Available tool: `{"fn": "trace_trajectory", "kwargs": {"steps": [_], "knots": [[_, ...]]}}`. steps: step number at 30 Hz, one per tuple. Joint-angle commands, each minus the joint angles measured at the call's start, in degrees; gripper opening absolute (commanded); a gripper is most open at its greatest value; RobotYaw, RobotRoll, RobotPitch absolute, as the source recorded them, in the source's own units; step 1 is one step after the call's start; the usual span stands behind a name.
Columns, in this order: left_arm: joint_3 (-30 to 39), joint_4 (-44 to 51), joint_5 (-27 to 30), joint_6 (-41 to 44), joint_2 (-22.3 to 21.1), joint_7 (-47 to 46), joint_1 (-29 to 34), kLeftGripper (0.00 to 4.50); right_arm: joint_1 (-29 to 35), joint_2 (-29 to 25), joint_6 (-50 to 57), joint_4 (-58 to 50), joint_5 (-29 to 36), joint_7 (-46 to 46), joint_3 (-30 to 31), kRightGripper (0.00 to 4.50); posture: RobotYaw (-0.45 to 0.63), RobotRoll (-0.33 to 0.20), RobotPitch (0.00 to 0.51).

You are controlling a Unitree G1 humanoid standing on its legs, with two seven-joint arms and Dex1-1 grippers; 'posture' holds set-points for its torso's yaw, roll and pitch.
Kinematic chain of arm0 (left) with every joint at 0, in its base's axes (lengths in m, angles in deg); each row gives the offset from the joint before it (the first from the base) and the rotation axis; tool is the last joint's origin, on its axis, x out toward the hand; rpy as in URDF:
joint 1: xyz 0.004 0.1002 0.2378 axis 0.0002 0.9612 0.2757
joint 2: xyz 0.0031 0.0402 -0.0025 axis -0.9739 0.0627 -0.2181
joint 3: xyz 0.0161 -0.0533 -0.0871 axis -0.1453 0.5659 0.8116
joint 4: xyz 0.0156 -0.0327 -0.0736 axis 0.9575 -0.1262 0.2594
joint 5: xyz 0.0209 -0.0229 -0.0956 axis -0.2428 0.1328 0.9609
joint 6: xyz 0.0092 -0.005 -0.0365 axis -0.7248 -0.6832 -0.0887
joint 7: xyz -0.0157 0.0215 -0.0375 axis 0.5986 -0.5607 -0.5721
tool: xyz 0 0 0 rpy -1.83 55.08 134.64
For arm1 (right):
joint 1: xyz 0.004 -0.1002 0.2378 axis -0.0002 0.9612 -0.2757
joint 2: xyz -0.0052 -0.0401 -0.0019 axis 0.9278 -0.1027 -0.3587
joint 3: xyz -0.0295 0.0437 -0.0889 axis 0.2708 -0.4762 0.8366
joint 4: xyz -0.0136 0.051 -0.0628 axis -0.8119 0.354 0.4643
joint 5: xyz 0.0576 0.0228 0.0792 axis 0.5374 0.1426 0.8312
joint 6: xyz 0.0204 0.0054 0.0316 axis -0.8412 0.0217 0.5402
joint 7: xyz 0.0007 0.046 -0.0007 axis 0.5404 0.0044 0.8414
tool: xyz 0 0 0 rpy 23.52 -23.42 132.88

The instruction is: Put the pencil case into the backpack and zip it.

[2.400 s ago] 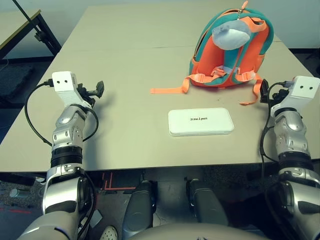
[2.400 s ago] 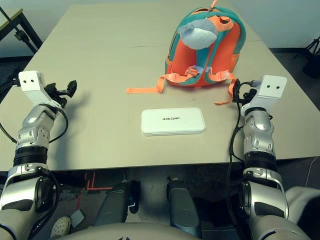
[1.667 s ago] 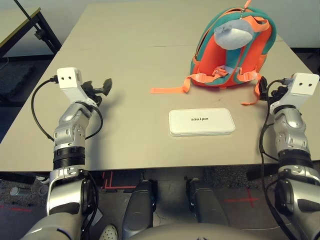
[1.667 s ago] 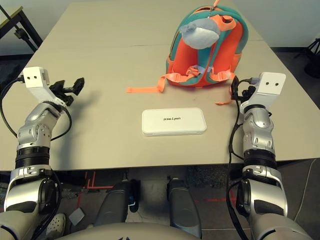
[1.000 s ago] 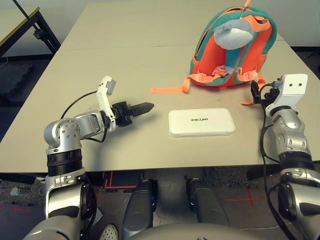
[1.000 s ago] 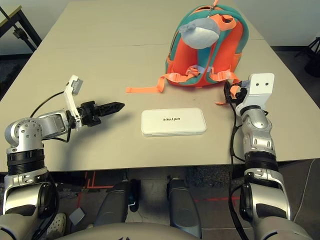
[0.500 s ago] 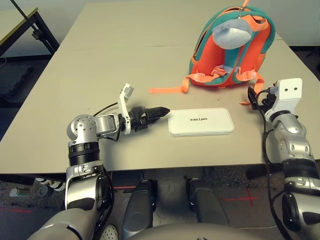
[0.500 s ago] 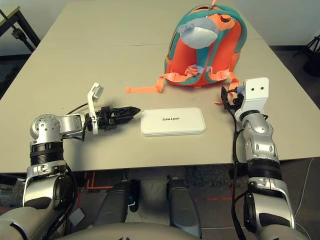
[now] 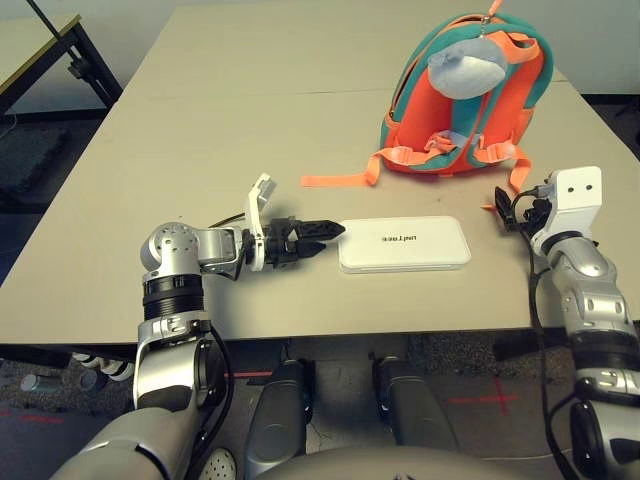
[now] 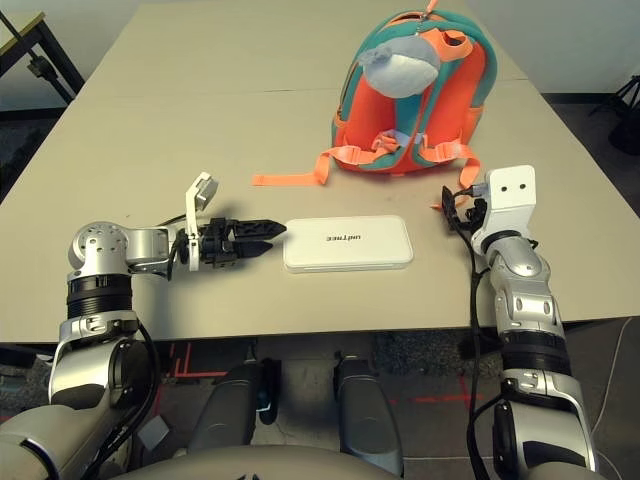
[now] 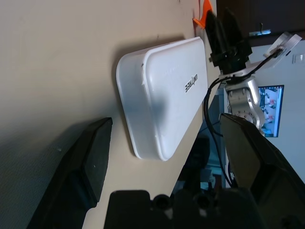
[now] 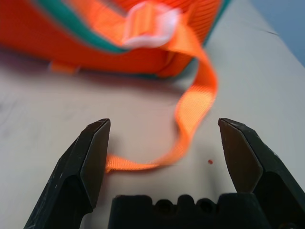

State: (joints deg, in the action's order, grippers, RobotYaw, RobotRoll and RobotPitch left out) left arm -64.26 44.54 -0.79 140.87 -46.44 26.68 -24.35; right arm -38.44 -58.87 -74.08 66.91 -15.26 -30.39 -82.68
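Observation:
The grey plush (image 9: 468, 68) dangles by a chain from the orange zip pull (image 9: 486, 22), so I expect it to travel down the backpack's side when the robot zips the backpack.
The white pencil case (image 9: 403, 243) lies flat on the table near the front edge, lettering up. My left gripper (image 9: 328, 236) is open and low over the table, its tips just short of the case's left end (image 11: 162, 95), not yet around it. The orange and teal backpack (image 9: 465, 110) stands upright at the back right, with its grey plush toy (image 9: 462, 70) facing me. My right gripper (image 9: 506, 206) is open just above the table, pointing at the backpack's loose orange strap (image 12: 193, 107); nothing sits between its fingers.
A second orange strap (image 9: 335, 181) trails left from the backpack across the table. The table's front edge (image 9: 350, 330) runs just below the pencil case. A dark-framed table (image 9: 60, 50) stands off to the far left.
My left gripper has moved a long way right, so its tips are now just short of the case's left end. My right gripper has dropped lower towards the strap end by the backpack.

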Motion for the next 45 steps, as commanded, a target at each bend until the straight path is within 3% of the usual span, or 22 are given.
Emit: {"fn": "trace_trajectory", "kwargs": {"steps": [1,3,12,21,30,45], "knots": [[-1.01,-1.21,-1.77,0.47,0.25,0.14,0.07,4.5,1.95,-2.4,3.76,-3.86,-1.68,4.5,3.33,4.11,-0.09,0.0,0.155],[-1.3,-1.4,-2.36,0.26,0.37,0.16,0.18,4.5,2.87,-4.14,5.69,-6.04,-2.22,7.49,5.05,3.56,-0.09,0.0,0.156],[-1.97,-1.55,-3.58,-0.28,1.02,0.57,0.53,4.5,3.57,-10.39,9.31,-11.65,-3.97,17.13,9.03,0.06,-0.09,0.0,0.157],[-2.23,-2.06,-4.78,-0.96,1.47,1.08,0.26,4.5,4.38,-14.16,11.8,-15.63,-3.75,25.46,12.32,0.02,-0.09,0.0,0.154],[-2.75,-2.55,-5.44,-1.64,1.41,1.58,0.29,4.5,4.74,-13.02,15.63,-21.09,-3.16,29.72,14.73,0.02,-0.09,0.0,0.151],[-4.92,-1.61,-5.81,-3.03,1.63,3.03,1.54,4.5,-0.46,-3.39,24.0,-27.75,-3.52,23.33,16.8,0.02,-0.09,0.0,0.147]]}}
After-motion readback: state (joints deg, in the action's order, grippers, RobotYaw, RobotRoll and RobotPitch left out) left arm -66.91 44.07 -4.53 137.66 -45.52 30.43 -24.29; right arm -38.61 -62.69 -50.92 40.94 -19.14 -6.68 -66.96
